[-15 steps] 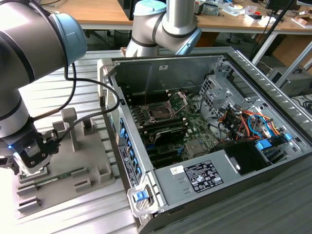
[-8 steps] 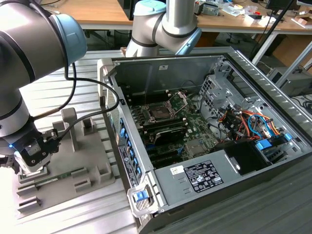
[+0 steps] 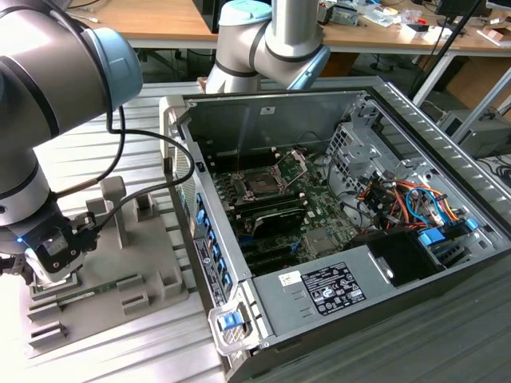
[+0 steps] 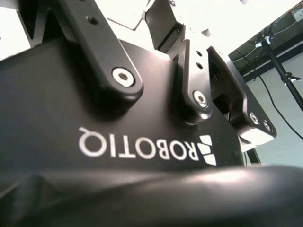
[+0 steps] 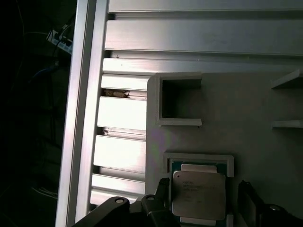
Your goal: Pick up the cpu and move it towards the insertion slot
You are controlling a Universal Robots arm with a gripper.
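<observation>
The cpu (image 5: 199, 195) only has the grey rim (image 5: 199, 157) around it and its top is open, so it will come straight out of the holder when I lift.
The cpu (image 5: 199, 195), a small square chip with a silvery top on a green base, lies in a grey square-rimmed holder (image 5: 199, 158). My gripper (image 5: 204, 196) is open, straddling it with one dark finger (image 5: 163, 189) close at one edge. The other finger (image 5: 248, 198) stands a little off the opposite edge. In the exterior view my gripper (image 3: 46, 267) hangs low over the grey fixture block (image 3: 132, 267) at the left. The insertion slot (image 3: 262, 185) lies in the green motherboard inside the open computer case, with its metal load plate (image 3: 294, 163) raised.
The case wall (image 3: 209, 239) with blue clips stands between the fixture block and the motherboard. A thin green memory stick (image 3: 76, 294) lies on the block near the gripper. Upright grey posts (image 3: 113, 209) rise from the block. Cables (image 3: 399, 203) crowd the case's right side.
</observation>
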